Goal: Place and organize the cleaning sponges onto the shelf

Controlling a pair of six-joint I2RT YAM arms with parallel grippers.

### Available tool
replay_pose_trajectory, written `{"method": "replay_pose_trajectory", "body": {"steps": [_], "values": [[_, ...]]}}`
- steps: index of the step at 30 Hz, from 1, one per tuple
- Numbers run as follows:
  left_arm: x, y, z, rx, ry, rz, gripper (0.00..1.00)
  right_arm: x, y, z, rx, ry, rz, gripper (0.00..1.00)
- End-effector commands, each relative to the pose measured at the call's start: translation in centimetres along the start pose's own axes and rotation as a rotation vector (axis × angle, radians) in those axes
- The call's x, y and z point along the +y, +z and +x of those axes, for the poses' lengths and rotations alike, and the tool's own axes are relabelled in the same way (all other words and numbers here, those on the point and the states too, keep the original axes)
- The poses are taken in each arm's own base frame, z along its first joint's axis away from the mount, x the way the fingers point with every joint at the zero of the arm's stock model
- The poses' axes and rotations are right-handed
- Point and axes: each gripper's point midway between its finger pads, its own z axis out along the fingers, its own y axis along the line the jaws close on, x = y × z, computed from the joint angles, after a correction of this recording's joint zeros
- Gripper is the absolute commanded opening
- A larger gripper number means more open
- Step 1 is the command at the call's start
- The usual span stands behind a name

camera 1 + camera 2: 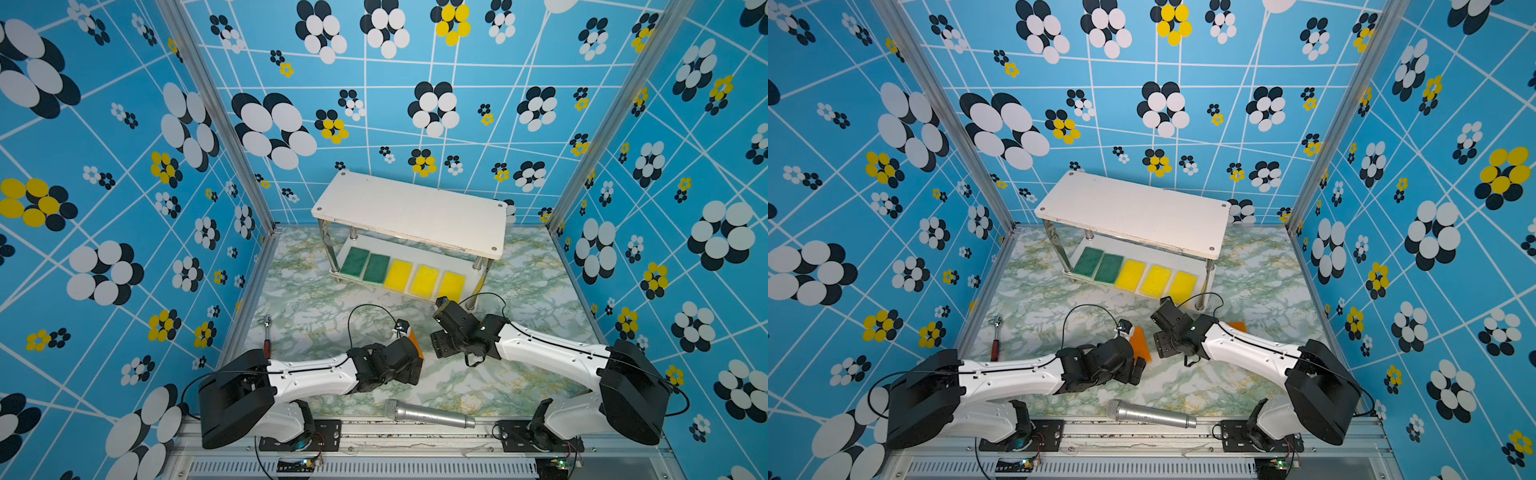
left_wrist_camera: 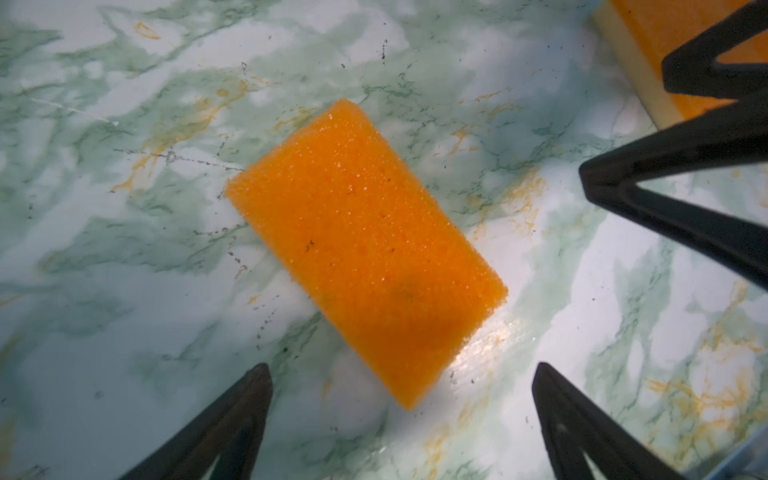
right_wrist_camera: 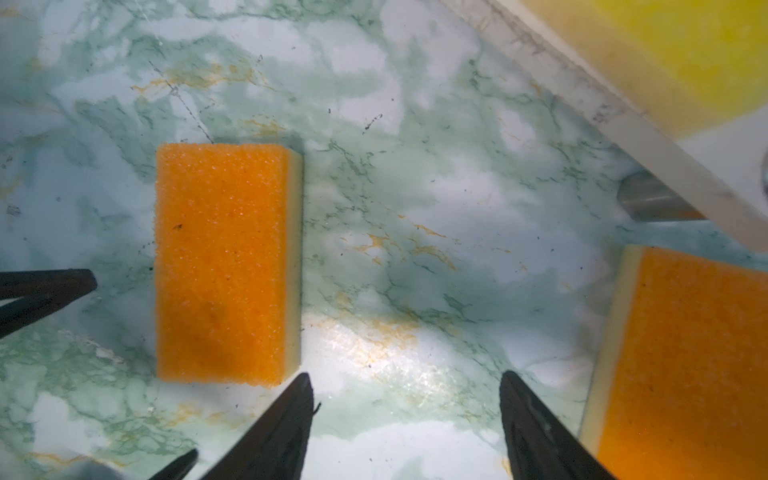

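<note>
The orange sponge (image 2: 368,252) is at an angle to my left gripper's fingers. I should move back and turn my left gripper to line up with the sponge's long sides (image 2: 320,296).
The shelf (image 1: 409,210) stands at the back of the table, and its lower board carries two green sponges (image 1: 365,262) and three yellow sponges (image 1: 424,279) in a row. One orange sponge (image 2: 365,249) lies flat on the table beneath my left gripper (image 2: 401,370), which is open and hangs above it without touching. Only an edge of that sponge (image 1: 1140,345) shows in a top view. My right gripper (image 3: 405,376) is open over bare table between this sponge (image 3: 226,262) and a second orange sponge (image 3: 685,365), which lies near the shelf's front leg.
A silver microphone (image 1: 428,413) lies along the table's front edge. A red-handled ratchet (image 1: 267,336) rests at the left, by the wall frame. The two grippers are close together at the table's middle, and the right one's fingers (image 2: 685,187) show in the left wrist view.
</note>
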Motion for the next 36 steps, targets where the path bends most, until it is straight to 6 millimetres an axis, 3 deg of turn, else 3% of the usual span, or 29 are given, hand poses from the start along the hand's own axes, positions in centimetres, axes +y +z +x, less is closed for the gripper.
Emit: {"method": "replay_pose_trajectory", "body": {"steps": [1, 5, 13, 22, 29, 33, 36], "values": [[-1.1, 0.9, -0.4, 0.02, 0.002, -0.045, 0.99, -1.5, -0.5, 0.7, 0.001, 0.007, 0.039, 0.73], [-2.0, 2.1, 0.4, 0.083, 0.005, -0.096, 0.99, -1.9, -0.3, 1.2, 0.0, 0.029, 0.026, 0.73], [0.6, 0.7, 0.5, 0.032, -0.081, -0.22, 0.99, -2.5, -0.2, 1.8, -0.008, 0.058, 0.012, 0.73], [2.5, -1.6, -0.2, -0.077, -0.129, -0.195, 0.99, -3.0, -0.6, 1.6, -0.027, 0.059, 0.01, 0.74], [2.3, -0.3, -0.2, -0.047, -0.18, -0.13, 0.99, -3.3, -0.2, 1.5, -0.017, 0.036, 0.024, 0.74], [3.2, 0.0, -0.1, -0.044, -0.249, -0.091, 0.99, -3.8, 1.0, 1.2, -0.004, 0.015, 0.079, 0.74], [4.4, -0.7, -0.3, -0.074, -0.3, -0.069, 0.99, -3.0, 2.0, 0.6, 0.012, 0.006, 0.077, 0.73]]}}
